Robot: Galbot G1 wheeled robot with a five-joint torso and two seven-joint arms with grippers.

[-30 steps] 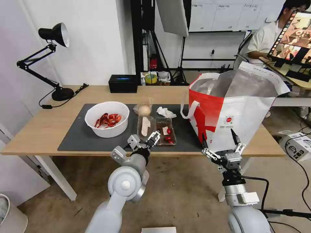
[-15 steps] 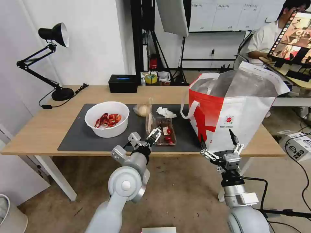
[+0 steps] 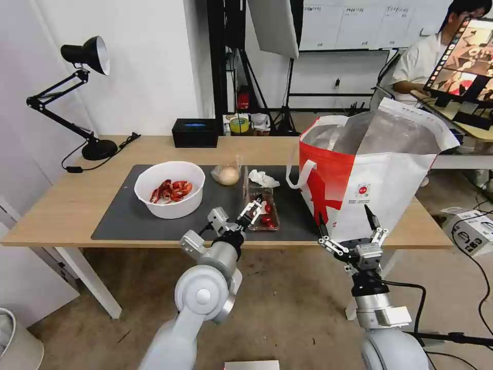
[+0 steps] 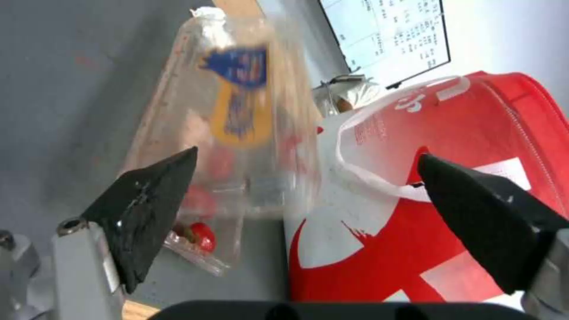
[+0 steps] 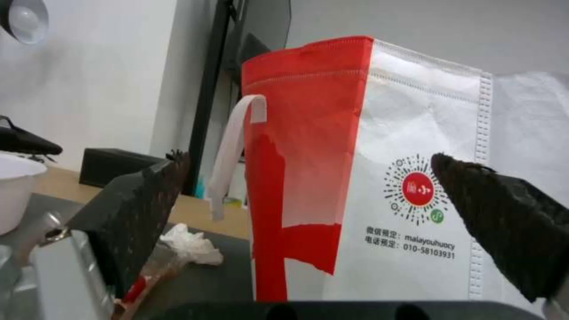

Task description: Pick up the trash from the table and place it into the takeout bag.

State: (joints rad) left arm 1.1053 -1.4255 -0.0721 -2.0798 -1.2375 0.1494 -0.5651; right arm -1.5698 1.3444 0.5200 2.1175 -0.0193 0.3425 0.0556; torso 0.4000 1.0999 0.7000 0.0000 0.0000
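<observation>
My gripper will push the clear lid shut, and the lid will swing over and stay down, because it stands up along the tray's long edge.
On the table, a clear clamshell tray holds red tomatoes, its lid standing nearly upright. My left gripper is open at the tray's near edge; in the left wrist view the clamshell tray stands between the spread fingers of my left gripper. A crumpled tissue, a bagged bun and a white bowl of crayfish shells rest on the dark mat. The takeout bag stands open at the right. My right gripper hangs open before the takeout bag, higher than the tabletop.
A black desk lamp stands at the table's far left and a black box at the back edge. A cardboard box lies on the floor to the right, and a white bin sits at lower left.
The clamshell lid has swung up from lying flat on the mat to nearly upright, with my left gripper moving forward and right against it. The right arm has barely moved.
</observation>
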